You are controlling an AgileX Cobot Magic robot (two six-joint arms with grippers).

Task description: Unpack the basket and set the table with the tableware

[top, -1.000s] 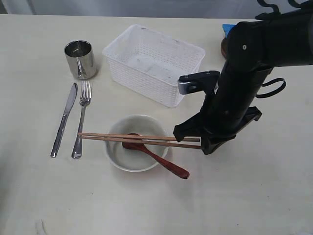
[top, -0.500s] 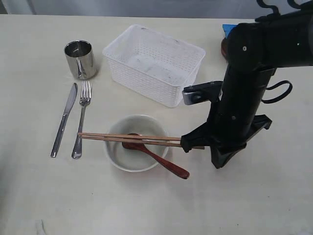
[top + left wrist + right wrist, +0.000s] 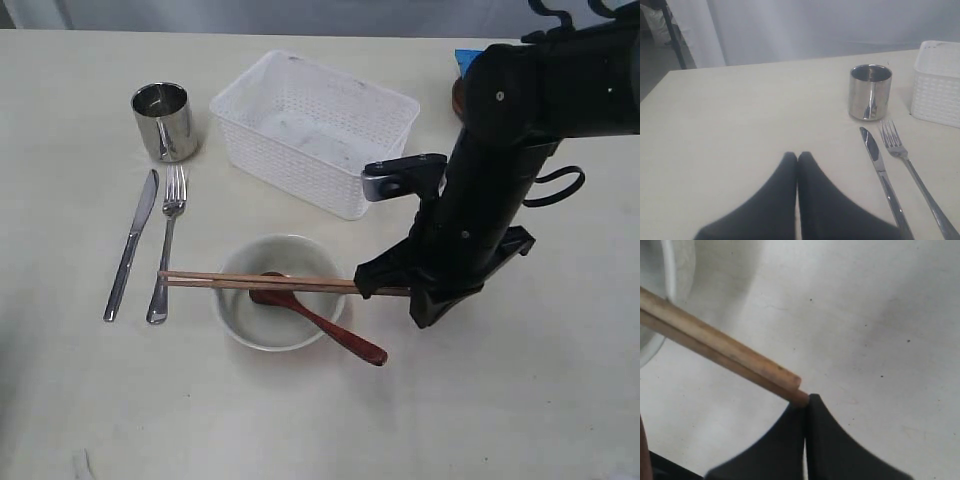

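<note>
The chopsticks lie across the bowl and the white basket is empty, so my right gripper should next go up to the basket and open over the basket's rim.
Two wooden chopsticks lie side by side across the pale bowl, and a reddish-brown spoon rests in it. My right gripper is shut, its tips touching the chopsticks' right ends; the right wrist view shows the gripper holding nothing. The steel cup, knife and fork lie to the left. The white basket stands behind and looks empty. My left gripper is shut over bare table, near the knife; the exterior view does not show it.
A brown plate and a blue bag peek out behind my right arm at the back right. In the left wrist view the cup, fork and basket corner sit ahead. The cream tabletop stretches around.
My right arm drew off to the right, away from the chopsticks, then came back left, so its shut tips meet their ends again. The chopsticks hardly shifted. The left side is unchanged.
</note>
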